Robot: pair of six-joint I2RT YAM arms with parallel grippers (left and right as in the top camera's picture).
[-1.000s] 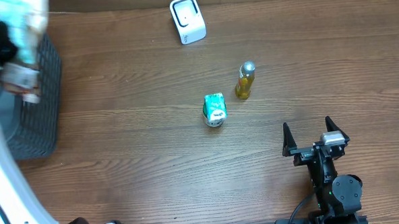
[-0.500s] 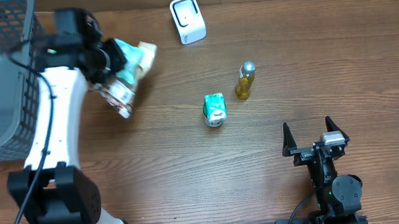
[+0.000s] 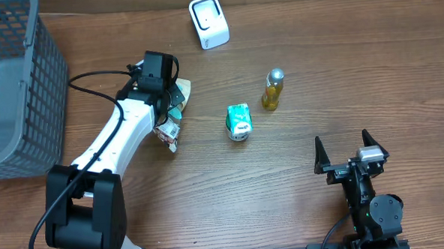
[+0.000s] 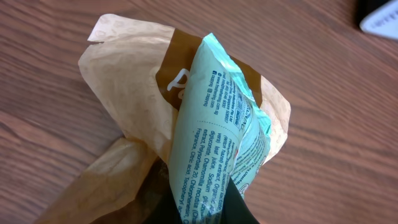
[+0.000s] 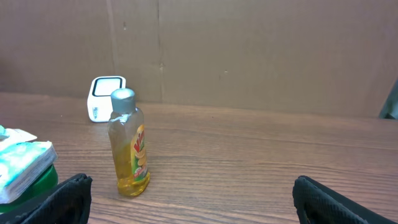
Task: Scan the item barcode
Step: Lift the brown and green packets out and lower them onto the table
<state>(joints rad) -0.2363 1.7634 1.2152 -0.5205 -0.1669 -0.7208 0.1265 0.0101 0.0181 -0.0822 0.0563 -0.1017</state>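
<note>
Next, I lay the mint-green packet, pinched by my left gripper into a fold that hides its barcode, flat on the clear wood beside the tan pouch first.
A tan bag and a mint-green packet with fine blue print are the held items, and my left gripper is shut on them just left of the table's middle. In the left wrist view the bag and the packet fill the frame, pinched between the dark fingers of my left gripper; no barcode shows on them. The white scanner stands at the back edge, apart from the packet. My right gripper rests open at the front right with nothing between its fingers.
A round green-lidded tub, topped by a small teal packet, and a yellow bottle with a silver cap stand at the table's centre; the bottle and scanner also show in the right wrist view. A dark wire basket takes up the far left.
My left arm has swung right from over the basket to near the table's middle, carrying the bag and the packet. The right arm has not moved.
</note>
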